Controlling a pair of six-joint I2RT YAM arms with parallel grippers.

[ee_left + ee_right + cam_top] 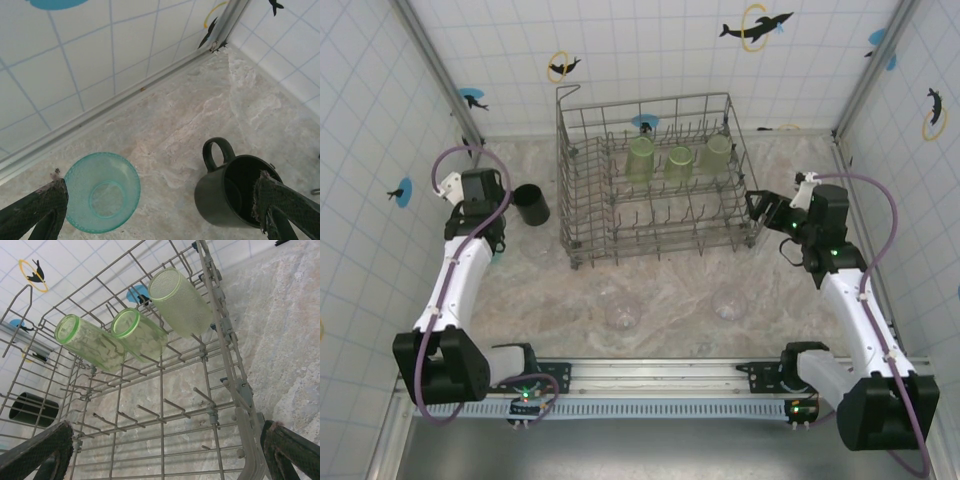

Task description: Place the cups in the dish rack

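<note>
The teal cup stands upright with a gap to the black mug [167,195], so the robot's left gripper should keep going down until it can close on the teal cup's rim [139,187].
The grey wire dish rack [564,170] stands at the back centre. Three light-green tumblers [640,158] [680,160] [718,152] stand along its far row of tines; the right wrist view shows them on end. The black mug [531,204] stands left of the rack, and the teal cup [101,192] sits upright beside it. My left gripper [157,222] is open above these two, one finger near each, holding nothing. Two clear cups [622,310] [728,303] rest on the table in front. My right gripper [760,205] is open at the rack's right wall [248,440].
Tiled walls close in the left, back and right sides. The marble-patterned table [670,290] lies between the rack and the arm bases. The black mug [32,410] shows through the rack's wires. A metal rail [650,375] runs along the near edge.
</note>
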